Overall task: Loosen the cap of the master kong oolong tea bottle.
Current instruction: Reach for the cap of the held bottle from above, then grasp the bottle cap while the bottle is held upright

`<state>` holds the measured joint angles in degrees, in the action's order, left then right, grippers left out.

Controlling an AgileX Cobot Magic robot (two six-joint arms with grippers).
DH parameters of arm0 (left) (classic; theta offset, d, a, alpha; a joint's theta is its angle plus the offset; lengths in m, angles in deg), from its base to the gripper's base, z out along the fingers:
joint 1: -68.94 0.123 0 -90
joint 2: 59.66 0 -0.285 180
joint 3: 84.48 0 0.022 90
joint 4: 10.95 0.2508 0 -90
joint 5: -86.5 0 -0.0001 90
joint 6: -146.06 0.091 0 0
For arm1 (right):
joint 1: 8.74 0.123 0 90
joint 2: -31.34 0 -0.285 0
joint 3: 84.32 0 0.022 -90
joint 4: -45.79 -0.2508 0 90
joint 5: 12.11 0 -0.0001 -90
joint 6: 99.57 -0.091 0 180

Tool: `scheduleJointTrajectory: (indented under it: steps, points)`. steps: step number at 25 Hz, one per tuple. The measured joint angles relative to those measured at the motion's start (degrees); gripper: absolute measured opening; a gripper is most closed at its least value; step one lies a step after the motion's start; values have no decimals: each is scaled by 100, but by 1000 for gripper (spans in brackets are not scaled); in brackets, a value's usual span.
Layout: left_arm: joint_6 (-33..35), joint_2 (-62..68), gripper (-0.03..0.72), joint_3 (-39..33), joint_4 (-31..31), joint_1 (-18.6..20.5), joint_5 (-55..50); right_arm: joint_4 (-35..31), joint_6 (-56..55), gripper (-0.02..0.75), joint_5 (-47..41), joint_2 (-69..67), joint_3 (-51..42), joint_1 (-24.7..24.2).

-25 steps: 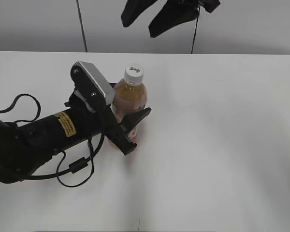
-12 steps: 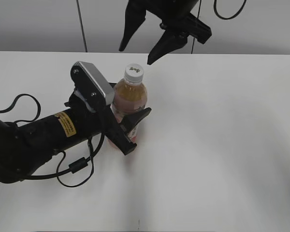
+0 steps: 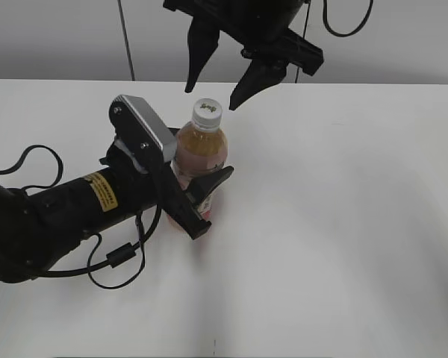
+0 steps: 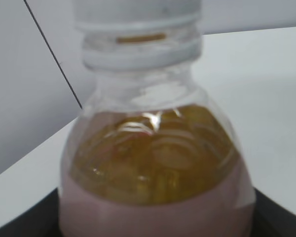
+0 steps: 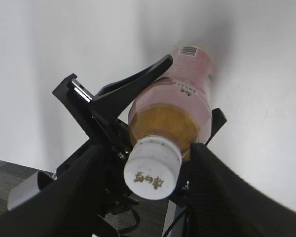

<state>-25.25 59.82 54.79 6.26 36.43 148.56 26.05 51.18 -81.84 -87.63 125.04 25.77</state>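
I expect the bottle (image 3: 200,153) to tilt and its base to swing to the side when I turn the white cap, because my left gripper (image 3: 182,198) is pinching the bottle around its body.
The master kong oolong tea bottle (image 3: 201,149) stands upright on the white table, amber tea above a pale pink label. My left gripper (image 3: 199,195) is shut on the bottle's body, one black finger on each side. The white cap (image 3: 207,113) is on the neck. My right gripper (image 3: 210,95) hangs open just above the cap, its fingertips on either side and apart from it. In the right wrist view the cap (image 5: 152,173) sits between my open fingers (image 5: 84,187), with the bottle (image 5: 170,113) below. In the left wrist view the bottle (image 4: 153,163) fills the frame.
The left arm (image 3: 67,209) with loose black cables lies across the table's left half. The white table (image 3: 343,224) stretches to the right of the bottle. A grey wall stands behind the table's far edge.
My right gripper has come down from the top of the view to just above the cap, still open. The left gripper and the bottle have not moved.
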Motion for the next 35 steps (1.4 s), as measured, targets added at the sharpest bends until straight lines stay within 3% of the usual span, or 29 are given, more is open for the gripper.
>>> scheduleJointTrajectory:
  steps: [14,21,24,29,35]
  points:
    - [0,0,442,0,0,0,0,-149,-52,412,-14,-41,-240,4]
    - [14,0,442,0,5,0,0,-210,90,295,-3,-129,-240,34]
    - [17,0,442,0,11,0,0,-210,276,293,-3,-129,-240,34]
    - [30,0,442,0,11,0,0,-189,1071,293,-3,-129,-240,44]
    - [53,0,442,0,11,0,0,29,3030,293,-3,-129,-233,54]
